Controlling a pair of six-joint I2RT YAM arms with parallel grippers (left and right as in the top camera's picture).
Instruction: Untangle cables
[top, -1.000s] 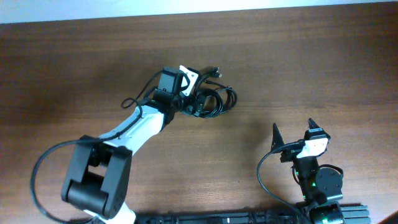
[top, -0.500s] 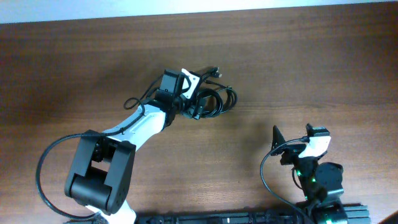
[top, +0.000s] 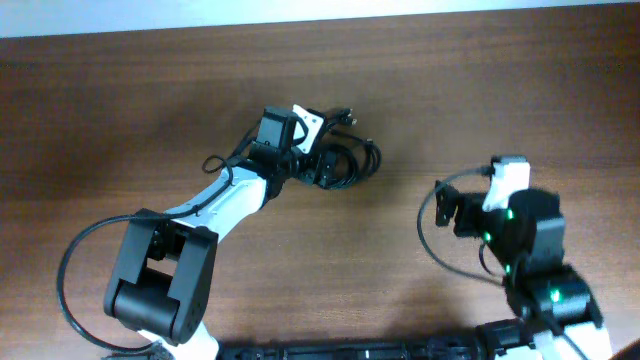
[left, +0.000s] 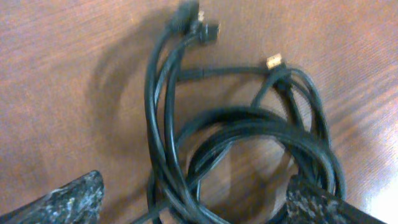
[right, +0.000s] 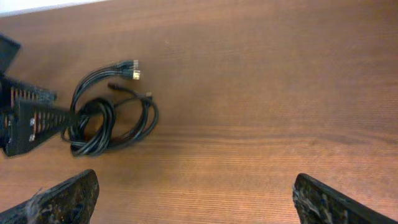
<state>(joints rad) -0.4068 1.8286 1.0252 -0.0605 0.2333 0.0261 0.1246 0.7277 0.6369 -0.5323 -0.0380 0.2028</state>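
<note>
The robot's left gripper is at one edge while the black cables' loops wind through each other (top: 347, 170), so the robot's right gripper should move in at the loops' opposite side (top: 374, 158).
A tangled bundle of black cables (top: 352, 160) lies on the wooden table, with plug ends sticking out at its top. In the left wrist view the loops (left: 249, 130) fill the frame. My left gripper (top: 316, 166) is open and down at the bundle's left side; its fingertips (left: 193, 202) straddle several strands without closing on them. My right gripper (top: 452, 210) is open and empty, well to the right of the bundle and apart from it. The right wrist view shows the bundle (right: 115, 118) far ahead of its wide-open jaws (right: 199, 199), with the left gripper (right: 31, 121) beside it.
The brown wooden table (top: 520, 100) reaches a pale far edge (top: 320, 12). The left arm's white link (top: 225, 205) runs from the lower left to the bundle. The right arm's base (top: 545, 290) stands at the lower right.
My right arm has lifted from its low pose and swung its gripper up and toward the table's middle. My left gripper has edged slightly further onto the cable bundle.
</note>
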